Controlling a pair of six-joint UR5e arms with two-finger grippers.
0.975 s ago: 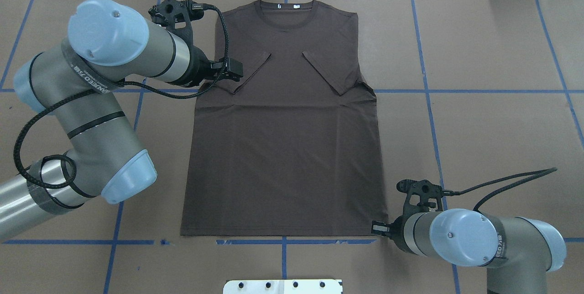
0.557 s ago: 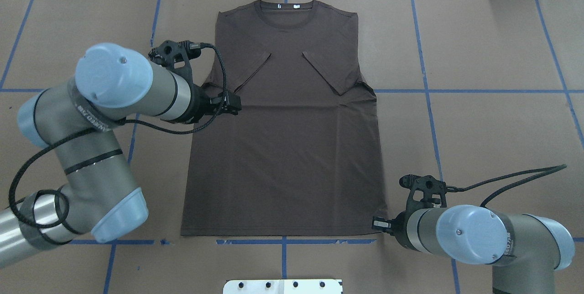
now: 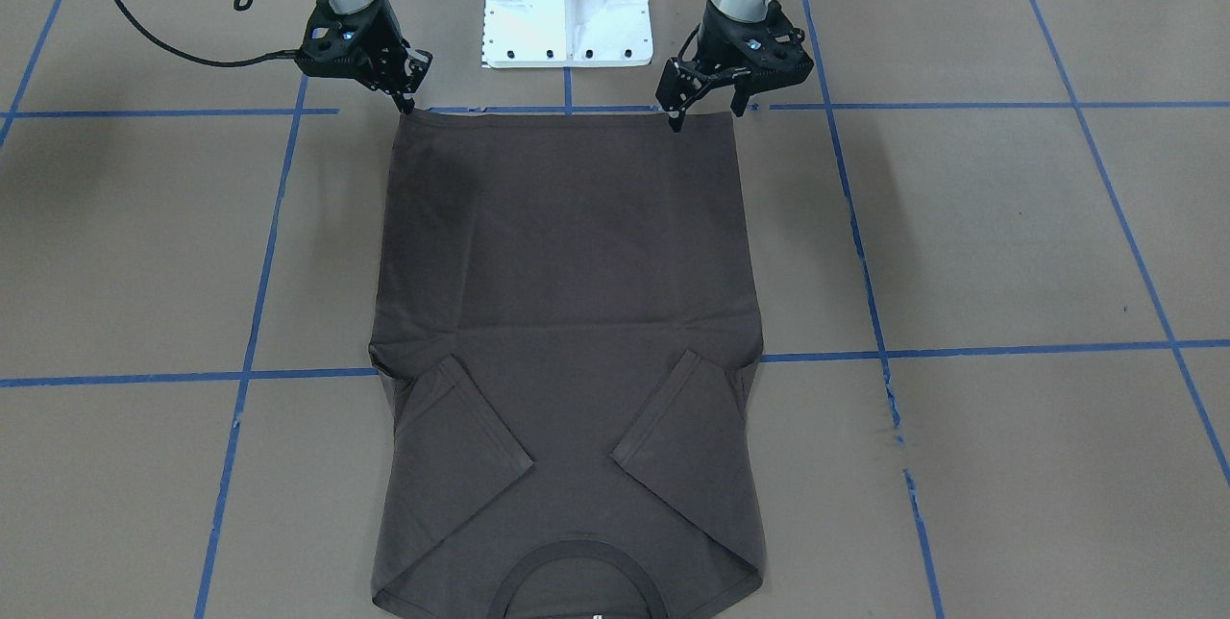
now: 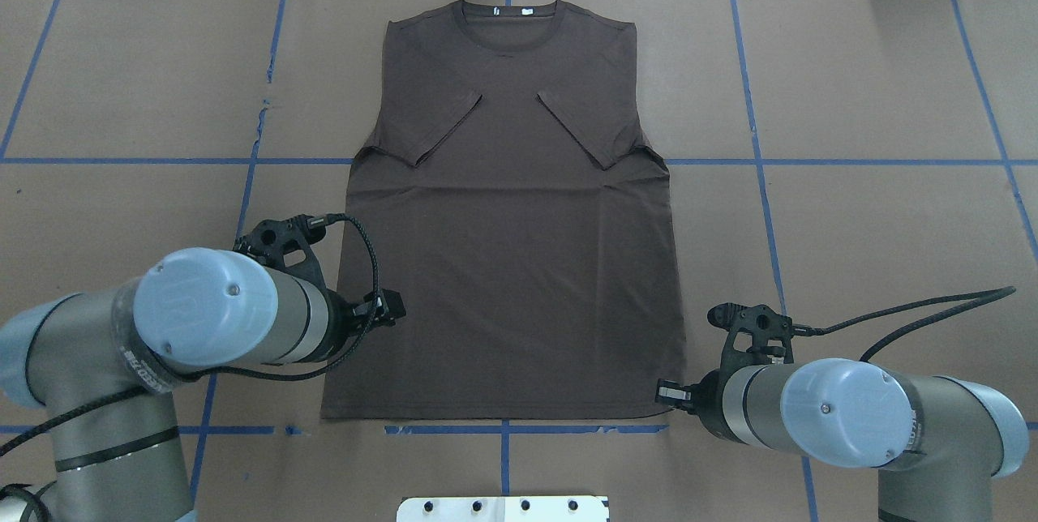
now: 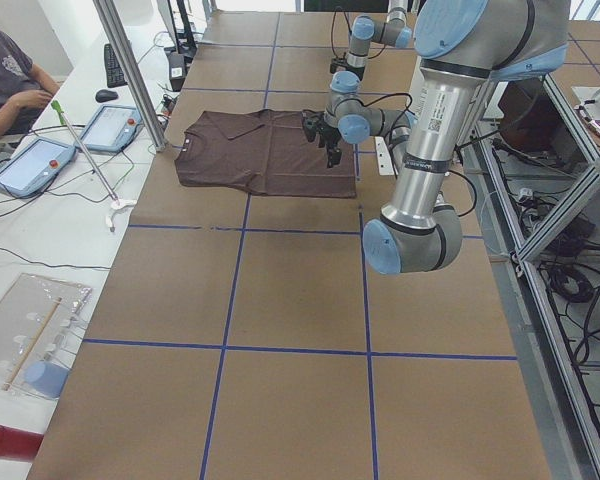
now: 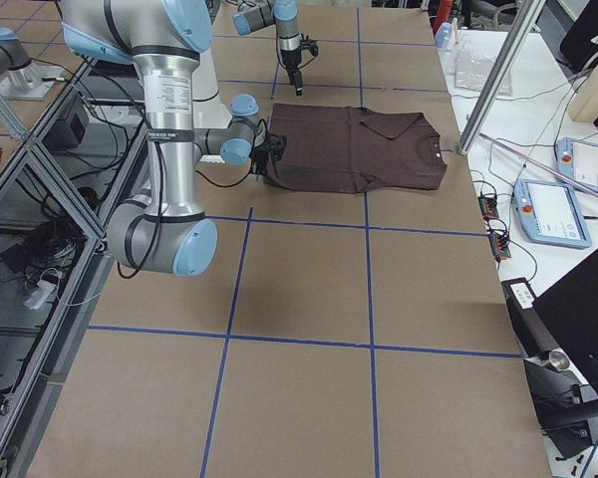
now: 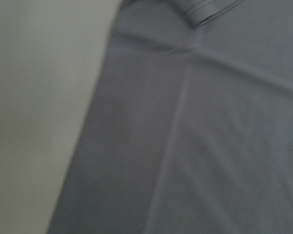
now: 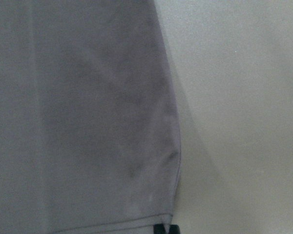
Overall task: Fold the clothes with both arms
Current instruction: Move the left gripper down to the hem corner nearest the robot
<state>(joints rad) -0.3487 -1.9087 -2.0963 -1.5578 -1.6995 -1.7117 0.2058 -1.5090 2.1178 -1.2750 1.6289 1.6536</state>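
Note:
I expect the whole dark brown T-shirt (image 3: 574,261) to slide along with its sleeves still tucked when I pull its hem, because both sleeves (image 3: 456,452) lie flat across the chest.
The clothes are one dark brown T-shirt (image 4: 511,263) lying flat on the brown table cover, collar away from the robot and both sleeves folded in onto the chest (image 3: 567,263). My left gripper (image 4: 391,307) hovers open over the shirt's left side edge, a little short of the hem; its spread fingers show in the front view (image 3: 707,114). My right gripper (image 4: 666,395) sits low at the hem's right corner and is closed on it. The right wrist view shows that hem corner (image 8: 88,122) held up off the table. The left wrist view shows the shirt's side edge (image 7: 210,146) and the end of a folded sleeve.
The white pedestal base (image 3: 567,4) stands just behind the hem. Blue tape lines (image 4: 754,161) grid the cover. Beyond the collar end are a metal post (image 5: 130,70), tablets and a seated person (image 5: 10,80).
My left arm has swept from beside the folded left sleeve down along the shirt's left edge toward the hem. The right arm has barely shifted. The shirt has not moved except for its right hem corner, which has been lifted.

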